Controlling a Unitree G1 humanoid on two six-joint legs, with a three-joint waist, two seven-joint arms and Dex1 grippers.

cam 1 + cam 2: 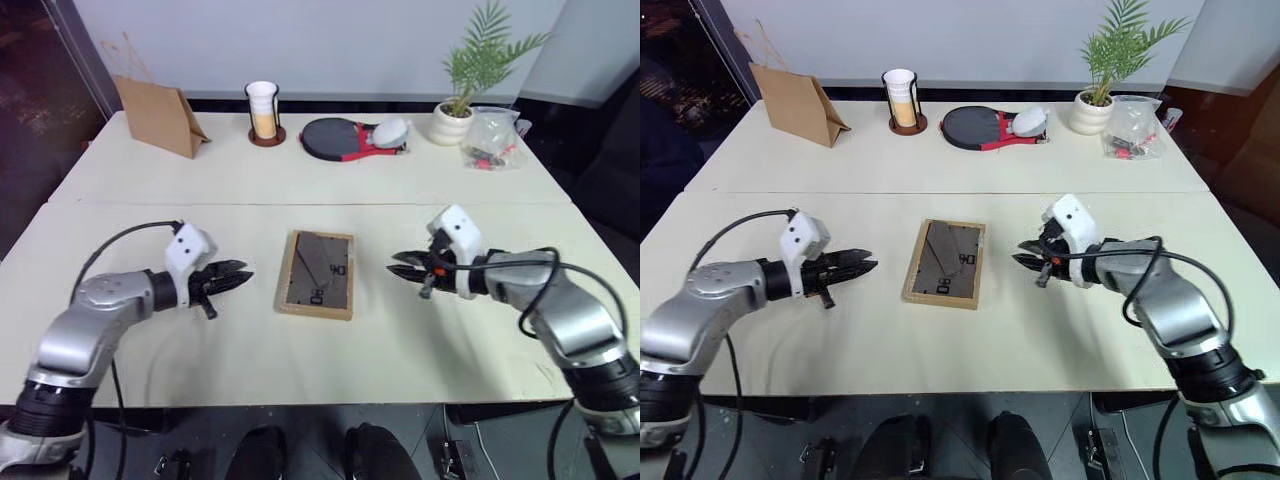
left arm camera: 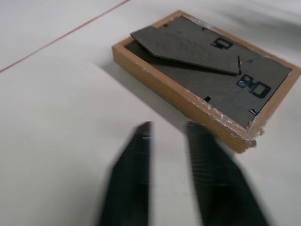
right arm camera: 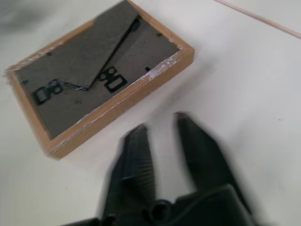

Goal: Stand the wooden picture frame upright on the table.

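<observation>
My left gripper is still to open and clamp the frame's near corner (image 1: 284,308) before my right gripper lifts the stand, because the stand (image 1: 313,261) lies folded against the frame's back.
The wooden picture frame (image 1: 317,273) lies flat in the middle of the table (image 1: 250,340), dark grey back panel up with its stand folded against it (image 2: 188,44). My left gripper (image 1: 240,272) hovers just left of the frame, pointing at its left edge. My right gripper (image 1: 395,266) hovers just right of it, pointing at its right edge. Both are partly open and closing, fingers drawn close with nothing between them, and neither touches the frame. In the wrist views the left fingers (image 2: 136,160) and right fingers (image 3: 136,160) are blurred, with the frame (image 3: 94,75) close ahead of them.
Along the far side stand a brown paper bag (image 1: 160,115), a cup in a holder (image 1: 264,112), a table-tennis paddle (image 1: 335,138), a potted plant (image 1: 455,120) and a clear plastic bag (image 1: 492,138). A seam (image 1: 200,205) crosses the table behind the frame.
</observation>
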